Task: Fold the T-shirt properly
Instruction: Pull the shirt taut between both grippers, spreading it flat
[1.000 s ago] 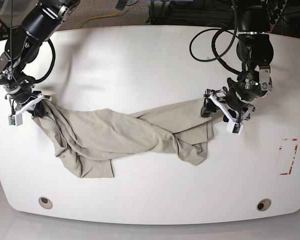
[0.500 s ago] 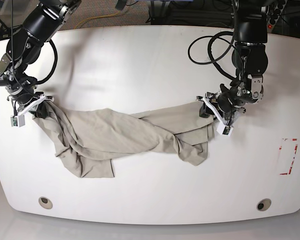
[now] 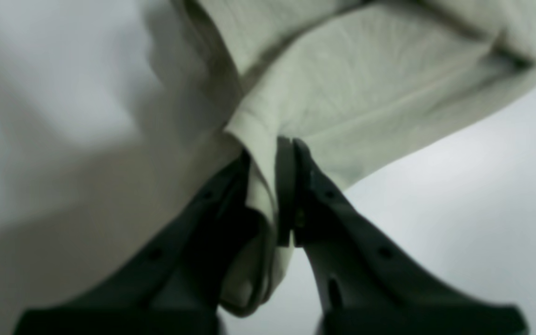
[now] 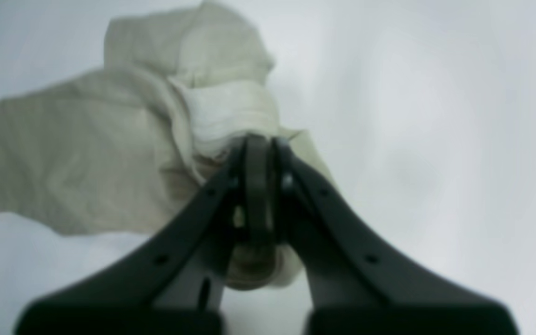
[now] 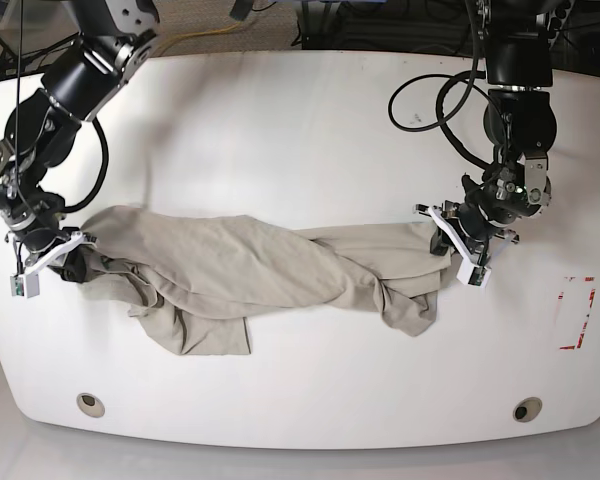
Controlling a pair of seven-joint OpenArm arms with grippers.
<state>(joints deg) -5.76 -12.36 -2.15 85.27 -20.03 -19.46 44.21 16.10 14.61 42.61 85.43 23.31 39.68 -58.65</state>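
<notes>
My left gripper should pull the T-shirt's end [image 5: 428, 240] away from my right gripper and stretch it tight before folding, because the T-shirt lies slack with bunched folds [image 5: 382, 296].
The beige T-shirt [image 5: 250, 275] lies twisted and wrinkled across the middle of the white table [image 5: 300, 130], stretched between both arms. My left gripper [image 5: 448, 243], on the right of the base view, is shut on the shirt's right end. In the left wrist view a fold of the T-shirt [image 3: 365, 83] is pinched between the dark fingers [image 3: 305, 186] of the left gripper [image 3: 272, 156]. My right gripper [image 5: 68, 262], on the base view's left, is shut on the shirt's left end. In the right wrist view the T-shirt [image 4: 86, 153] bunches at the closed tips of the right gripper [image 4: 261, 144].
A red-marked rectangle [image 5: 577, 312] sits near the table's right edge. Two round holes [image 5: 91, 404] [image 5: 527, 409] lie near the front edge. Black cables [image 5: 420, 100] loop beside the left arm at the back right.
The left gripper has closed on the shirt's right end. Both grippers have moved toward the table's front, the left one also outward, dragging the shirt with them and pulling it more taut.
</notes>
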